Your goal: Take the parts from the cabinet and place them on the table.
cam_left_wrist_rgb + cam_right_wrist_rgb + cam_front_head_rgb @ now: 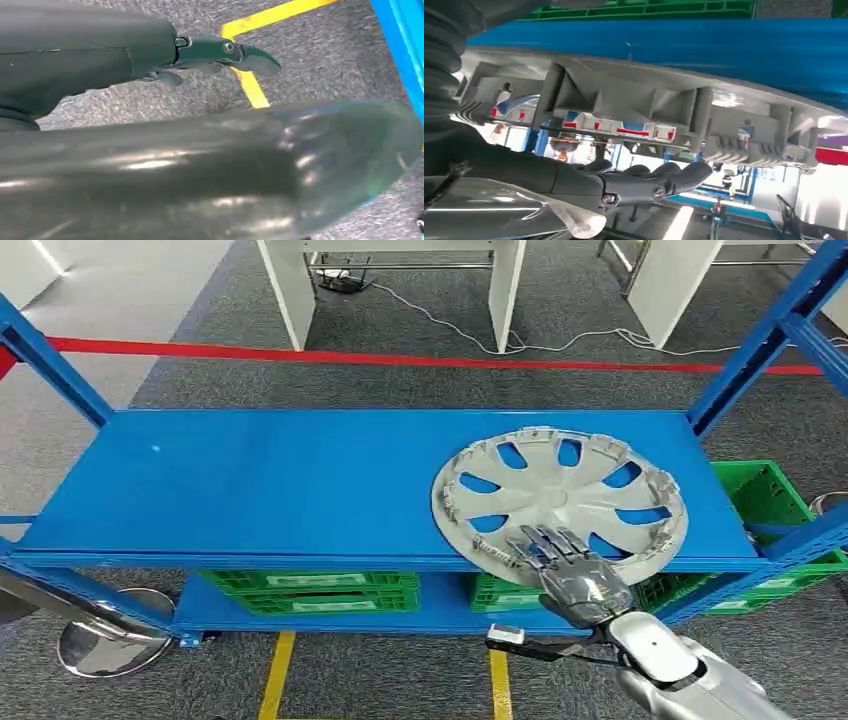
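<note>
The thin wire goes through the wheel cover's rim clips, so the thin wire will come along with the silver wheel cover when I lift the wheel cover.
A silver wheel cover lies flat on the right part of the blue cabinet shelf, its near rim reaching over the shelf's front edge. My right hand lies over that near rim with its fingers stretched out and spread, holding nothing. Seen from the right wrist, the cover's clipped rim runs close beside the straight fingers of that hand. My left hand hangs low above the grey floor, fingers straight, with nothing in it.
Green crates sit on the lower shelf, and another stands behind the right end. Blue uprights frame the shelf. White table legs and a red floor line lie beyond. A round metal base stands at front left.
</note>
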Controlling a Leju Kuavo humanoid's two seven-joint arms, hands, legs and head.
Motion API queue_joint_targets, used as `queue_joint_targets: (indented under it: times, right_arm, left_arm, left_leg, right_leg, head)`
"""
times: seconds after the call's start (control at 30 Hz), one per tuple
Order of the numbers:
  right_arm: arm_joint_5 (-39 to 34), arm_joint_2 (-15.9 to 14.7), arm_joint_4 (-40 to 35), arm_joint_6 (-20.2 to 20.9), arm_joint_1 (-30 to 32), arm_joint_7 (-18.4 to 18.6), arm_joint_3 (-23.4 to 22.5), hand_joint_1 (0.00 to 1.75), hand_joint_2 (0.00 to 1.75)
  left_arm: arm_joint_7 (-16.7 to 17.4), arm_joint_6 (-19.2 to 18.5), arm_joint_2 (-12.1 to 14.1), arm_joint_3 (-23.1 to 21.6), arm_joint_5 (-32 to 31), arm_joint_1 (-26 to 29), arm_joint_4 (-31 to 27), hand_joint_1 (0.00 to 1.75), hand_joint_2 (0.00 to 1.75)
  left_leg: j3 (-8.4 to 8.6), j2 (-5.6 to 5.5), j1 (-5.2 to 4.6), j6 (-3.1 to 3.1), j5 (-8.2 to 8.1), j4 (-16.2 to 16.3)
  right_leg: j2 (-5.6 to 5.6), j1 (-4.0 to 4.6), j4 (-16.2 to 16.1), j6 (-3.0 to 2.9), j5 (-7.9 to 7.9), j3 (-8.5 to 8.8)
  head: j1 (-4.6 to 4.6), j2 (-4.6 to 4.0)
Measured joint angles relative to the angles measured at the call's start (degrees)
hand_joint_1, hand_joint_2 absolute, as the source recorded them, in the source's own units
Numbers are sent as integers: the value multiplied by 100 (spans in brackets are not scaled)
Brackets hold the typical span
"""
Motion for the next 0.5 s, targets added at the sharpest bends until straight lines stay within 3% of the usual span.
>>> queue_joint_targets:
  times: [0.33,0.37,0.4,0.43,0.5]
  right_arm:
    - [-22,-101,0,136,179,59,-330,2,175]
    - [-15,-101,0,181,181,70,-347,21,175]
    - [-7,-103,0,217,185,90,-360,108,175]
    - [9,-105,0,260,188,122,-374,166,175]
    - [35,-114,0,315,208,171,-418,175,175]
  left_arm:
    - [24,-328,-22,-2,190,138,247,0,0]
    - [26,-356,-46,-2,214,137,308,0,0]
    - [26,-385,-78,-2,232,135,369,0,0]
    - [26,-385,-101,-2,258,133,411,0,0]
    - [103,-203,-129,-2,260,137,409,0,0]
  left_leg:
    - [-1,0,-1,0,0,0]
    - [-1,0,-3,0,0,0]
    - [0,0,-3,0,0,0]
    - [0,0,-2,0,0,0]
    - [0,0,-2,0,0,0]
  right_leg:
    - [0,-1,-1,0,0,0]
    - [1,-2,-1,0,0,0]
    - [1,-2,-1,0,0,0]
    - [1,-2,-1,0,0,0]
    - [1,-2,-1,0,0,0]
  head:
    - [0,0]
    - [-2,-2]
    - [-2,0]
    - [0,-2]
    - [0,0]
